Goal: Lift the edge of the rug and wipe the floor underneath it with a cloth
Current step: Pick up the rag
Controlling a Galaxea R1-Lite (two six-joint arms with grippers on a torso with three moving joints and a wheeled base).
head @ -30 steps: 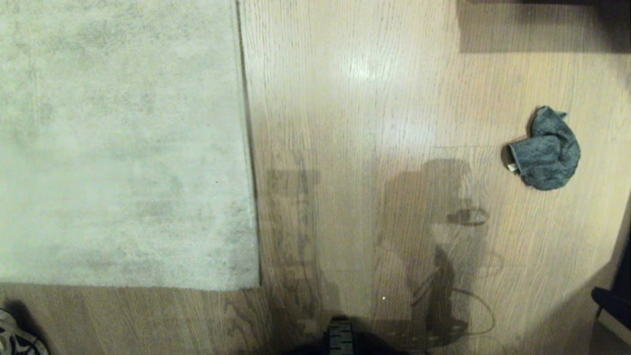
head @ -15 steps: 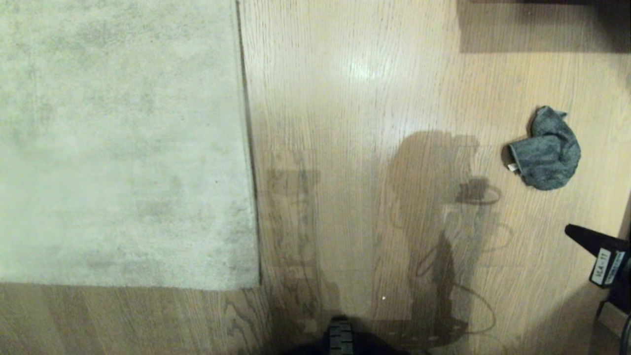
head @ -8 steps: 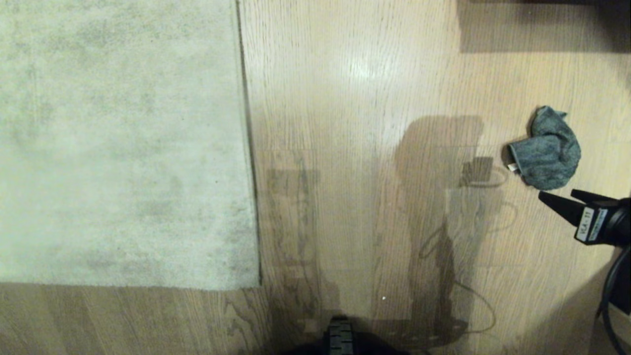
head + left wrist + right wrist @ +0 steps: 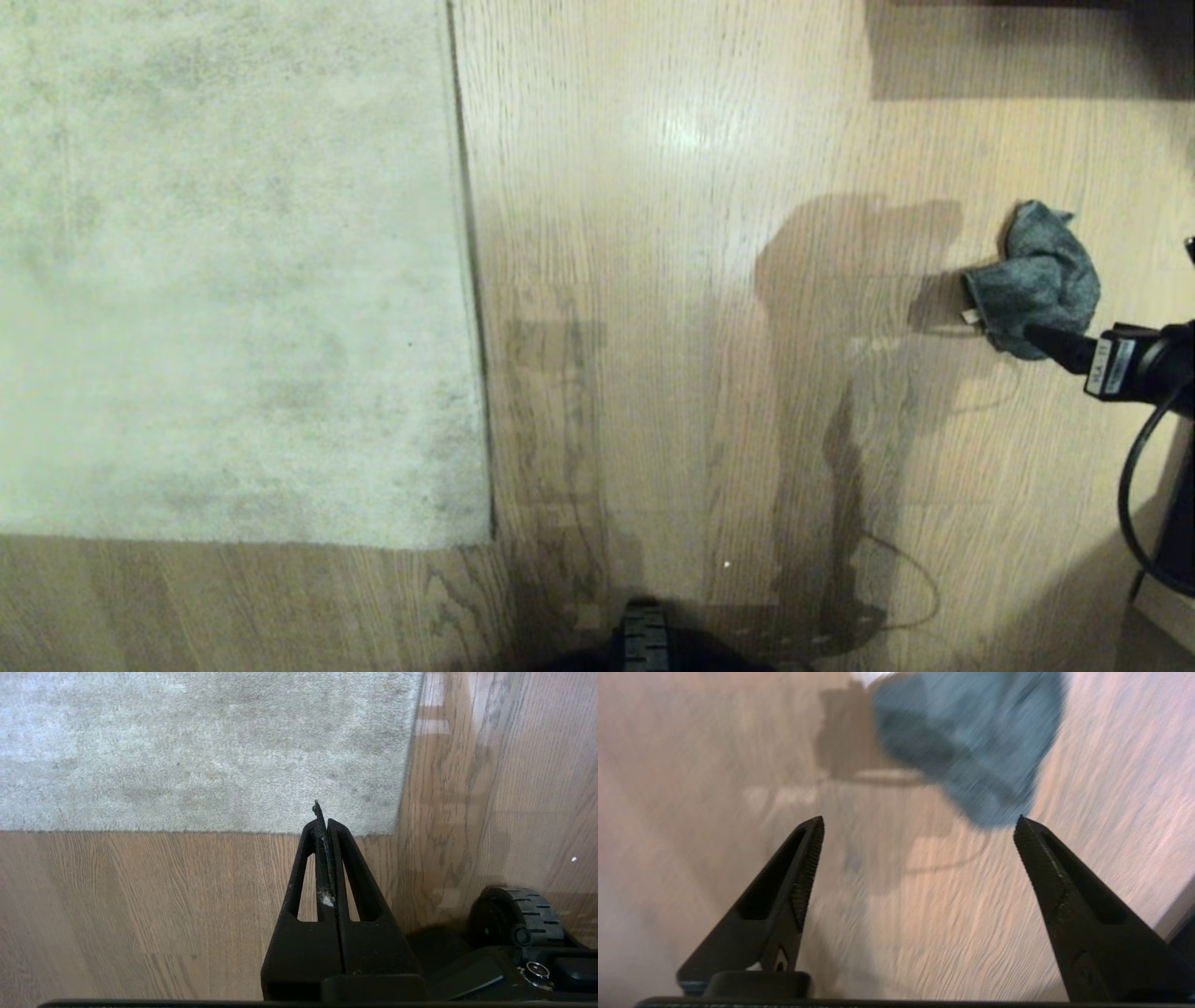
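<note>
I expect the cloth (image 4: 1023, 298) to stay bunched up, with flaps hanging down around my right gripper when I lift it, because it lies crumpled in overlapping folds (image 4: 1061, 264).
The pale rug (image 4: 233, 280) lies flat on the left, and its rug edge (image 4: 471, 280) runs straight down to a square corner (image 4: 489, 539). The wood floor (image 4: 700, 187) fills the rest of the view. The dark grey-teal cloth (image 4: 1038, 280) lies crumpled on the floor at the right. My right gripper (image 4: 919, 819) is open just short of the cloth (image 4: 971, 742), with nothing between its jaws. One of its fingers (image 4: 1055, 343) overlaps the cloth's near side in the head view. My left gripper (image 4: 323, 822) is shut and empty, hanging above the floor near the rug corner (image 4: 396, 830).
A dark piece of furniture and its shadow (image 4: 1027, 47) fill the far right corner. My base (image 4: 644, 644) shows at the near edge, with a wheel (image 4: 518, 919) beside the rug corner. A black cable (image 4: 1134, 485) hangs from the right arm.
My right arm has come in from the right edge and moved forward to the cloth, and its jaws have opened wide. A shoe at the near left has gone from view. Rug and cloth have not moved.
</note>
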